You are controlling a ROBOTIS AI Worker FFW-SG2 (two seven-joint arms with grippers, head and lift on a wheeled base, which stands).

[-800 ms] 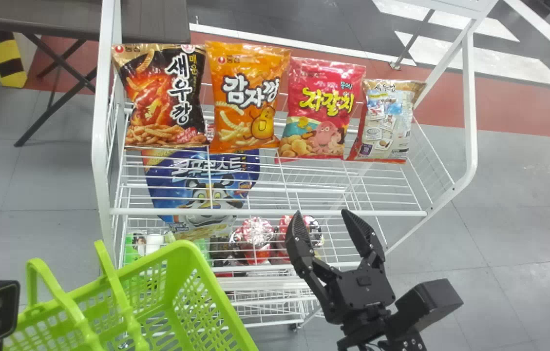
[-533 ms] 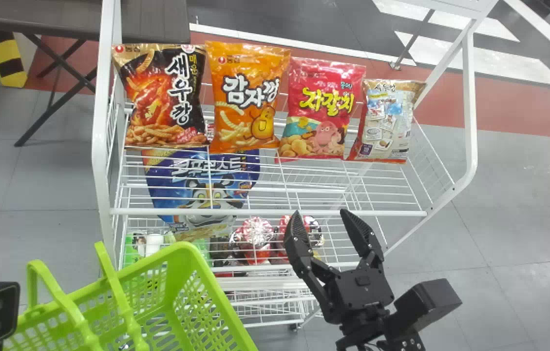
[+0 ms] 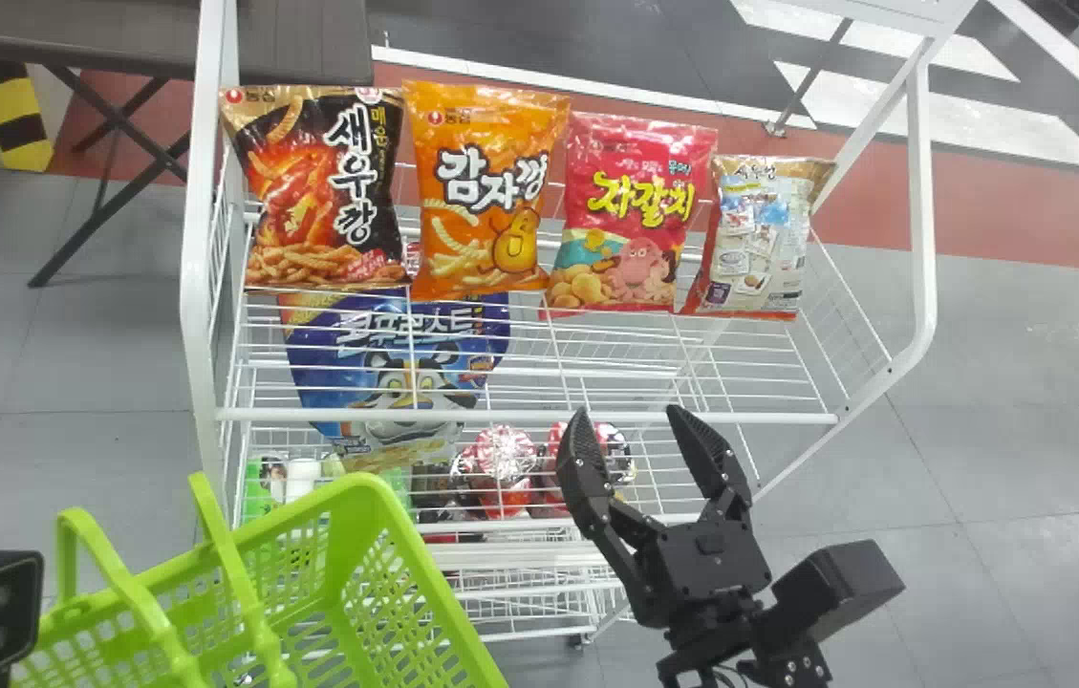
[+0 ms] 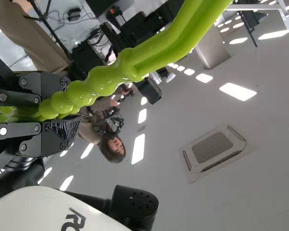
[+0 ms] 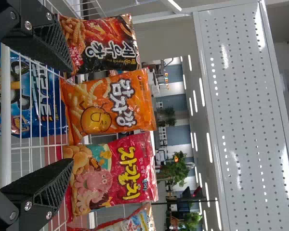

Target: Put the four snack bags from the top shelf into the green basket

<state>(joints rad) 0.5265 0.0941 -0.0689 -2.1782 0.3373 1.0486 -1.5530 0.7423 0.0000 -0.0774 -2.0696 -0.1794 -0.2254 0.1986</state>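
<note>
The black and red snack bag (image 3: 324, 193) bulges between flat sealed ends (image 3: 308, 94). I expect it to squeeze in at the middle and stay upright as I carry it.
Four snack bags stand in a row on the top shelf: a black one (image 3: 324, 191), an orange one (image 3: 486, 191), a red-pink one (image 3: 630, 215) and a white-backed one (image 3: 757, 239) at the right. My right gripper (image 3: 620, 420) is open near the shelf's front rail, short of the bags. In the right wrist view my right gripper (image 5: 70, 113) has its fingers apart, with the orange bag (image 5: 111, 106) beyond the gap. The green basket (image 3: 415, 564) hangs at lower left. In the left wrist view my left gripper (image 4: 62, 108) is shut on its green handle (image 4: 103, 79).
The white wire rack's front rail (image 3: 520, 416) runs across below the bags. On the level beneath lie a blue bag (image 3: 396, 373) and red packs (image 3: 501, 468). A dark table (image 3: 300, 43) stands behind at the left.
My right gripper has shifted very slightly up and to the left in the head view, its fingers still apart. The bags stay where they were.
</note>
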